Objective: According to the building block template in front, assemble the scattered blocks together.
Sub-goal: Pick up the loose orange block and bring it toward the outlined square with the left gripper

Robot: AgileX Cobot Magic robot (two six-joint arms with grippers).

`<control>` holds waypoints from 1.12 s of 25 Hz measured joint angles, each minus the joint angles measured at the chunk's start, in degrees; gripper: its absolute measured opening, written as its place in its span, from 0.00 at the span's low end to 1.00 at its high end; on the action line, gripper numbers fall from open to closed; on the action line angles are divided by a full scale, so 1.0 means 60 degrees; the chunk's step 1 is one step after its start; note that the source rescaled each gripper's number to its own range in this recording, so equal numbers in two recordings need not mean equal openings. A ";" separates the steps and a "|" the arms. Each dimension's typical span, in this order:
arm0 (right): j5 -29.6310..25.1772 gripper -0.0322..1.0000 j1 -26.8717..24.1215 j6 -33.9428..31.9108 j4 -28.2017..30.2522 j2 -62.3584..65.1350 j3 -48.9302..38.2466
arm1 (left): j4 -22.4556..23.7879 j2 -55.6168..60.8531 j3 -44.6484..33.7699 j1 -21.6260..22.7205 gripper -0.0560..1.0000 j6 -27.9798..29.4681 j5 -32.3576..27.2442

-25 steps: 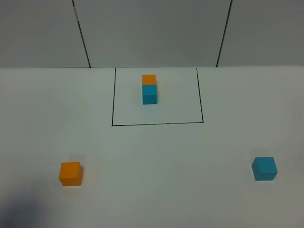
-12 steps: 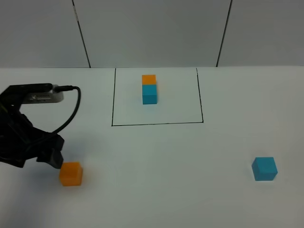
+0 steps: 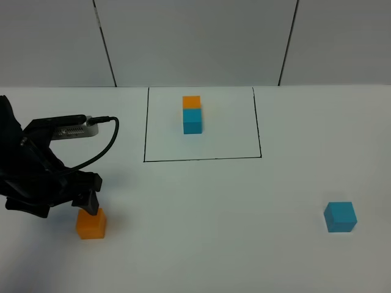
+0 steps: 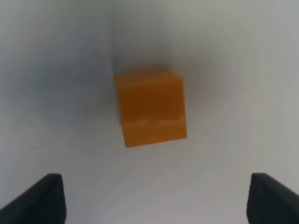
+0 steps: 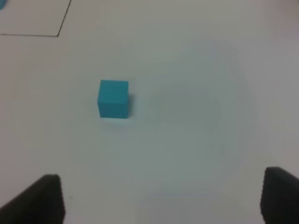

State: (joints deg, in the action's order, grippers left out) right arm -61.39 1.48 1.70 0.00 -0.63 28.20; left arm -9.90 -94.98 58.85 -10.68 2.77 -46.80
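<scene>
The orange block [image 4: 152, 109] is in the middle and almost square to my left gripper's open fingers. I keep moving down until the fingers are on either side, along the block's sides [image 3: 91, 226], then close them.
The building block template [image 3: 192, 114] stands inside a black-outlined square at the back middle, with its orange cube behind its cyan one. A loose orange block [image 3: 91, 223] lies at the front left, and a loose cyan block [image 3: 339, 217] at the front right. My left gripper [image 3: 84, 201] hovers just over the orange block [image 4: 151, 107]. It is open [image 4: 156, 200], its fingertips [image 4: 46, 198] wide apart and clear of the block. My right gripper [image 5: 159, 198] is also open, some way short of the cyan block [image 5: 113, 98]. The exterior view does not show the right arm.
The black outline [image 3: 201, 159] marks the template's square on the white table [image 3: 214, 213]. One corner of the outline [image 5: 58, 35] shows in the right wrist view. A grey panelled wall [image 3: 195, 43] rises behind the table. The left arm's cable [image 3: 107, 143] loops above the table.
The left arm has come in from the left edge and moved right, ending over the orange block. Neither loose block nor the template has moved.
</scene>
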 joint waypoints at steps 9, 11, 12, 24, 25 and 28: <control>0.0000 0.74 0.0000 0.0000 0.0000 0.0000 0.0000 | 0.0000 -0.0981 0.0007 -0.0072 0.80 0.0140 0.0770; 0.0000 0.74 0.0000 0.0000 0.0000 0.0000 0.0000 | 0.0000 -0.1228 0.0007 -0.0192 0.80 0.0140 0.0932; 0.0000 0.74 0.0000 0.0000 0.0000 0.0000 0.0000 | 0.0000 -0.1353 0.0007 -0.0279 0.80 0.0140 0.1042; 0.0000 0.74 0.0000 0.0000 0.0000 0.0000 0.0000 | 0.0732 -0.2295 0.0007 -0.0674 0.77 0.0754 0.1541; 0.0000 0.74 0.0000 0.0000 0.0000 0.0000 0.0000 | 0.0823 -0.2294 0.0007 -0.0674 0.76 0.0808 0.1555; 0.0000 0.74 0.0000 0.0000 0.0000 0.0000 0.0000 | 0.0884 -0.2294 0.0007 -0.0674 0.66 0.0863 0.1751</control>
State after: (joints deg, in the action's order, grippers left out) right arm -61.39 1.48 1.70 0.00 -0.63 28.20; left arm -4.60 -108.74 58.90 -14.73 7.95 -36.30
